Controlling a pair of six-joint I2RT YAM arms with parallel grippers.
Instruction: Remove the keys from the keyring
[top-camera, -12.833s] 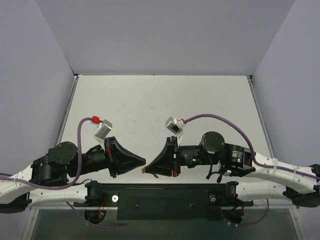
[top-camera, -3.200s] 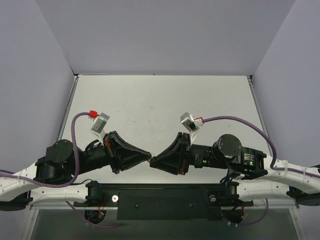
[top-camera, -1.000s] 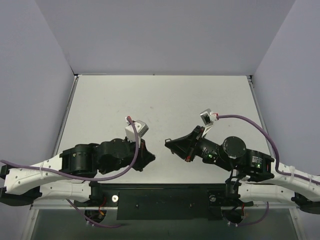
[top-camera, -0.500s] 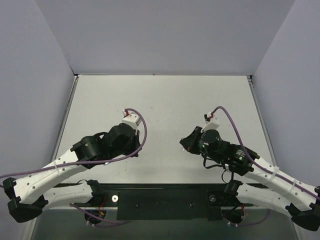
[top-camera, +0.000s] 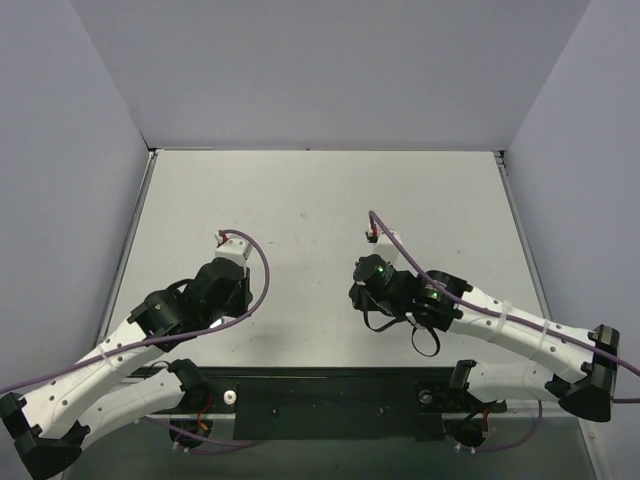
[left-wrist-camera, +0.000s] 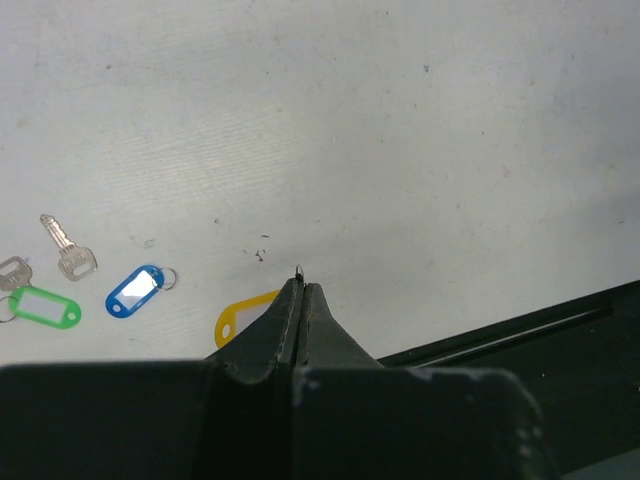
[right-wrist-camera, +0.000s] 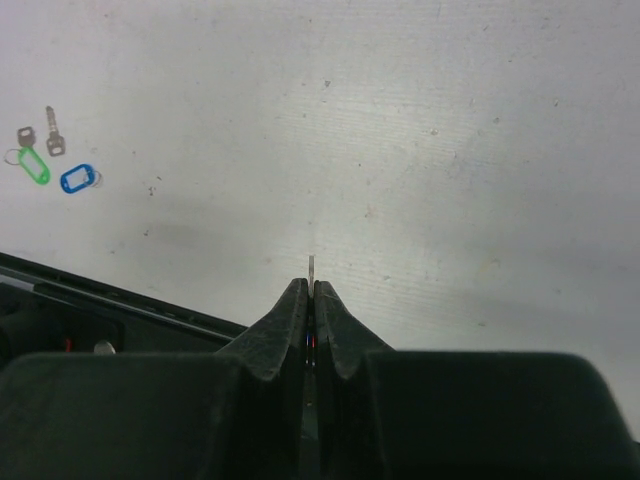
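Observation:
The key is clear of the keyring, so my right gripper should continue to go to the open middle of the white table (top-camera: 312, 281) and let go of the key there.
In the left wrist view my left gripper (left-wrist-camera: 302, 286) is shut on the keyring, a thin metal ring (left-wrist-camera: 299, 269) that sticks out at the fingertips. Its yellow tag (left-wrist-camera: 238, 319) hangs beside the left finger, above the table. In the right wrist view my right gripper (right-wrist-camera: 311, 284) is shut on the key (right-wrist-camera: 312, 265), seen edge-on as a thin silver strip above the tips. Key and ring are apart. In the top view both wrists point down, and the left wrist (top-camera: 222, 283) and right wrist (top-camera: 378, 283) hide their fingers.
On the white table lie a blue tag (left-wrist-camera: 135, 290), a green tag (left-wrist-camera: 45, 306) and a loose silver key (left-wrist-camera: 66, 250); they also show far left in the right wrist view (right-wrist-camera: 77, 178). The black base rail (top-camera: 330, 390) runs along the near edge.
The two grippers met tip to tip high at the near edge, then drew apart. Both wrists have turned to point down over the table, the left one further left, the right one further right.

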